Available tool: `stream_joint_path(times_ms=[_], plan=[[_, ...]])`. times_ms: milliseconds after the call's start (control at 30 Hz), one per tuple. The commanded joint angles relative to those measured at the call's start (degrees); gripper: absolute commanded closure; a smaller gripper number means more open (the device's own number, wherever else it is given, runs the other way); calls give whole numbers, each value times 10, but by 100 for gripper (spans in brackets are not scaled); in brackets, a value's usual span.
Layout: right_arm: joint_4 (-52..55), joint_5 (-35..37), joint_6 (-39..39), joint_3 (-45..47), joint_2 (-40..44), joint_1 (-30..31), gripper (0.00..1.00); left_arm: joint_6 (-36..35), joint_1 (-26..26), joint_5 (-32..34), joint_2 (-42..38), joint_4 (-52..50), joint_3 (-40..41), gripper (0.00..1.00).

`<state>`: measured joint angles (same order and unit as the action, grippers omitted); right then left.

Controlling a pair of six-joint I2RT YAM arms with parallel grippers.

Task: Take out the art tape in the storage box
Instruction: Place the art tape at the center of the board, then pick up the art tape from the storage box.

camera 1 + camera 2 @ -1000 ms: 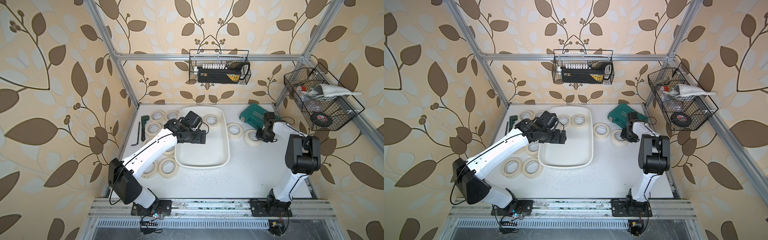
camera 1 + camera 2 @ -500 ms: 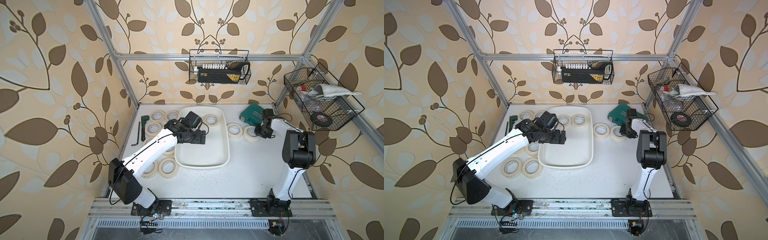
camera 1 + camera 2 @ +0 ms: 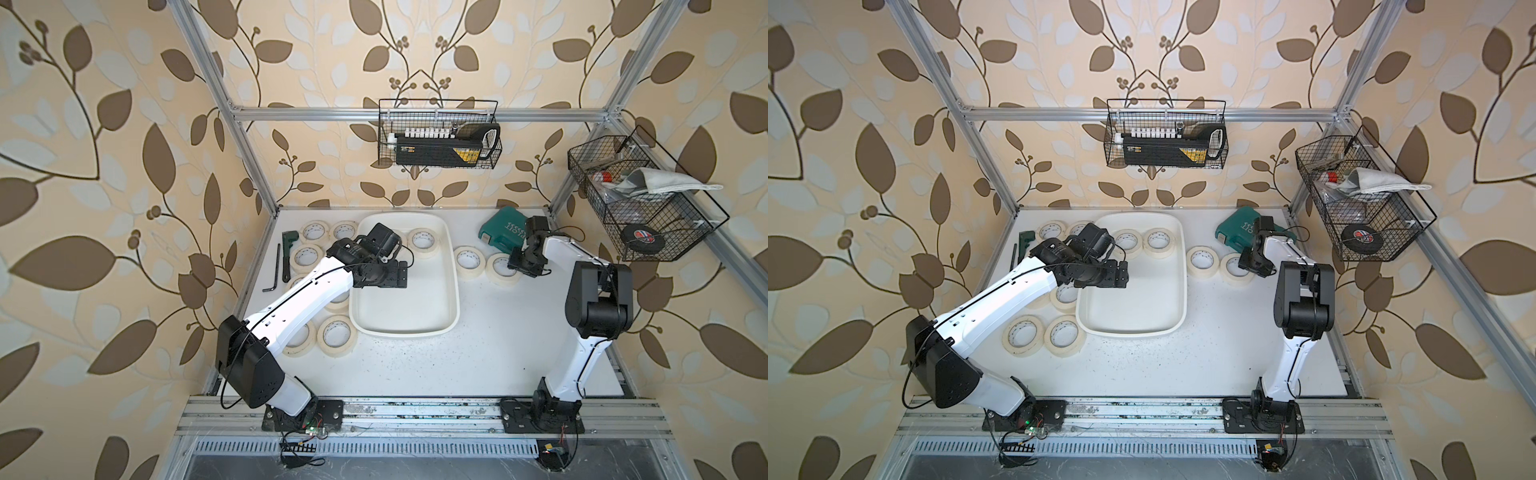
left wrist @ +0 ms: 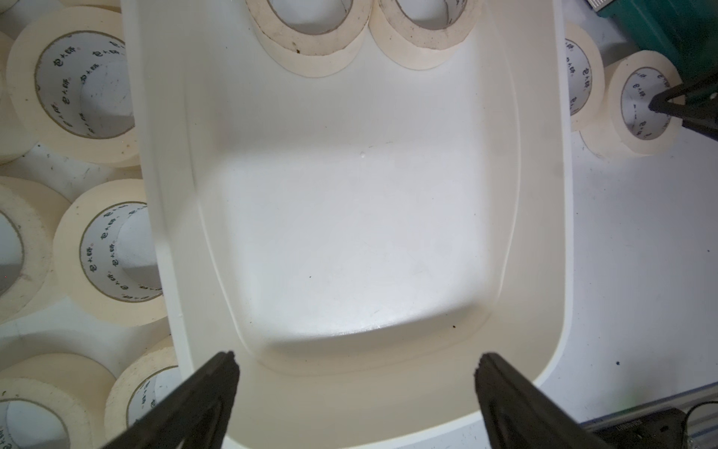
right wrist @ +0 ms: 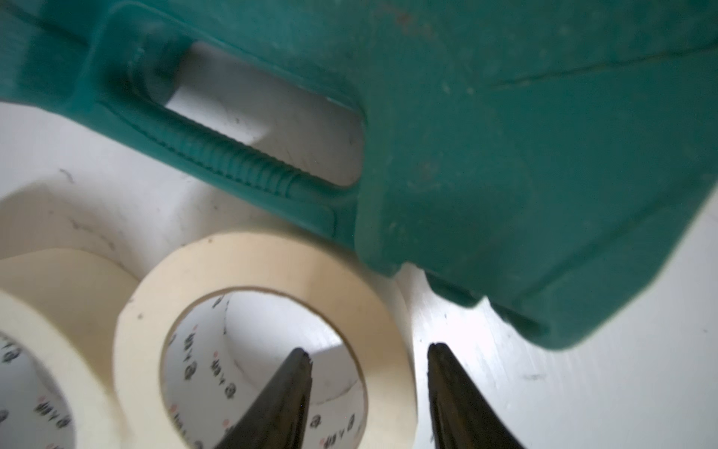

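Rolls crowd the table (image 3: 1043, 334) on the side of my left gripper, so my left gripper should pick up the nearer roll inside the box (image 3: 1129, 240) and pass it to my right gripper.
The storage box (image 3: 405, 332) is a shallow white tub in the middle of the table. Two cream rolls of art tape (image 3: 1127, 243) (image 3: 1158, 243) lie flat at its far end, and both show in the left wrist view (image 4: 311, 42). My left gripper (image 3: 401, 274) (image 4: 357, 354) hangs open over the box's bare floor, holding nothing. My right gripper (image 3: 515, 264) (image 5: 369, 349) is open astride the wall of a roll (image 5: 264, 264) lying on the table right of the box. One finger is in its core and one outside, with gaps on both sides.
A teal tool case (image 3: 500, 228) lies just behind the right gripper. Another roll (image 3: 469, 259) sits beside the straddled one. Several rolls (image 3: 336, 336) lie left of the box, with a wrench (image 3: 286, 253) and a hex key (image 3: 272, 270). Wire baskets (image 3: 438, 141) (image 3: 636, 208) hang above.
My right gripper's jaws have spread apart and let go of the roll's wall, with the roll resting on the table by the teal case. The left arm has shifted slightly to the left.
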<state>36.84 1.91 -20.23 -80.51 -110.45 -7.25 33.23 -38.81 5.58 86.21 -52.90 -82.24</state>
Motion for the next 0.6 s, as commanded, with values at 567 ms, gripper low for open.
stream_joint_path(times_ms=[567], plan=[[66, -93, -9, 85, 259, 121, 44, 15, 67, 72, 179, 8, -166, 3]])
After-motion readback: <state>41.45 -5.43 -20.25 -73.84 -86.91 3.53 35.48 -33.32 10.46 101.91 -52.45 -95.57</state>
